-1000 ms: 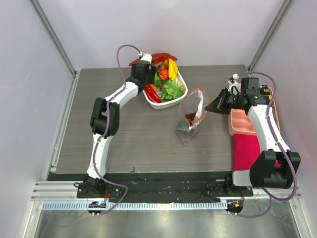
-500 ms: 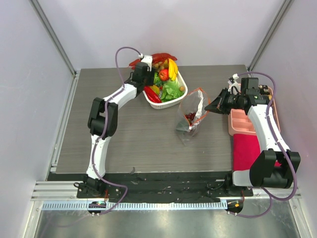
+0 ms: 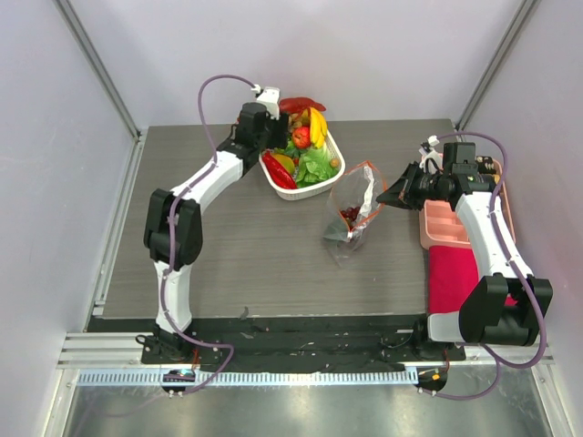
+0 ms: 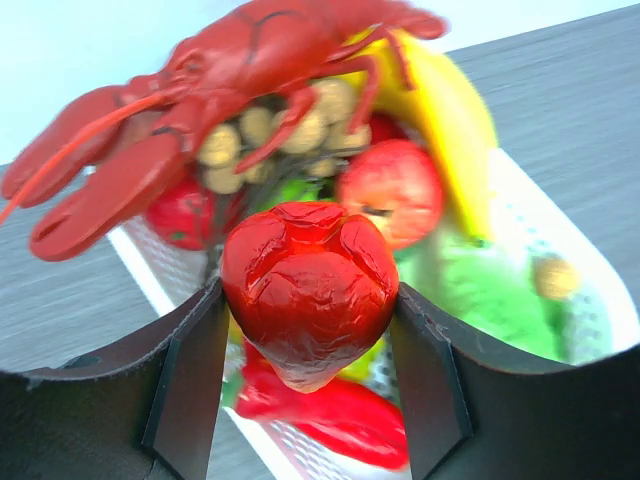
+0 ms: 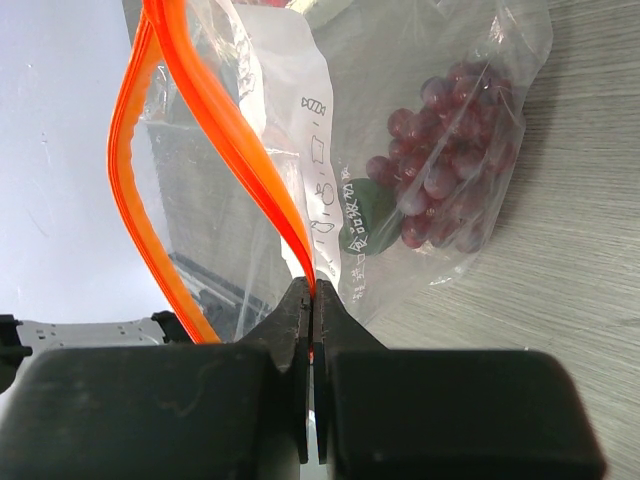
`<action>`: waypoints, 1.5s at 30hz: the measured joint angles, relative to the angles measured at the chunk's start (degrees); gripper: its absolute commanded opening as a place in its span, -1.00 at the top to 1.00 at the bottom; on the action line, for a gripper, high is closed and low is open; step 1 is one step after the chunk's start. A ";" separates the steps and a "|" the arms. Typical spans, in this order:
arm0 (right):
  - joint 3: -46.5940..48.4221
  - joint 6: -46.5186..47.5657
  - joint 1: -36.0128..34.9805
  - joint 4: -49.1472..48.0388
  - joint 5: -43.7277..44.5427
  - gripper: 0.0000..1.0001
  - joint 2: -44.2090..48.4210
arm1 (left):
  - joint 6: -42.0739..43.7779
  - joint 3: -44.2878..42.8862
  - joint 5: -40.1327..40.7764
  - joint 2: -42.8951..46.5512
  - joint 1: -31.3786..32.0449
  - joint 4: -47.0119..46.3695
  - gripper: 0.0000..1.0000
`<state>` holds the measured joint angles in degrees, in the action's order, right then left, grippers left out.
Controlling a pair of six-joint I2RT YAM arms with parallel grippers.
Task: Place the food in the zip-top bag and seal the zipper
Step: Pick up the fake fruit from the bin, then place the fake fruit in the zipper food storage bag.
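The shiny red toy pepper is clear of the basket and the zip-top bag's opening (image 3: pixel 359 194) is open, so my left gripper should go on moving over the grapes (image 3: pixel 350 216) and let go there.
My left gripper (image 4: pixel 308 300) is shut on a shiny red toy pepper (image 4: pixel 308 285) and holds it above the white basket (image 4: pixel 560 260) of toy food. In the top view this gripper (image 3: pixel 264 138) is over the basket's far left corner. My right gripper (image 5: pixel 313 300) is shut on the orange-red zipper strip (image 5: pixel 230 140) of the clear zip-top bag (image 5: pixel 400 90) and holds the mouth open and raised. Dark purple grapes (image 5: pixel 450 150) lie inside the bag. In the top view the bag (image 3: pixel 357 202) stands right of the basket, with my right gripper (image 3: pixel 390 196) at its right edge.
The basket (image 3: pixel 321 189) holds a red lobster (image 4: pixel 230 60), a yellow banana (image 4: pixel 450 110), a tomato (image 4: pixel 390 190), green leaves (image 4: pixel 480 290) and a long red pepper (image 4: pixel 330 420). A pink divided tray (image 3: pixel 446 218) and a red cloth (image 3: pixel 453 273) lie at the right edge.
My left arm has swung its elbow left and drawn the gripper back and up over the basket's far left. The right arm and the bag have not moved.
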<state>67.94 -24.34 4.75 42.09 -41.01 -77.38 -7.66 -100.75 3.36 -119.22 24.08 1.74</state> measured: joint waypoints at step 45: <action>0.00 -1.27 0.00 -0.46 -0.20 0.98 0.00 | -10.12 -12.48 -23.41 6.78 8.85 14.56 -0.65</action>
<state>67.94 -25.61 4.75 41.63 -41.21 -77.38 -17.78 -113.23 -20.05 -112.44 32.93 16.29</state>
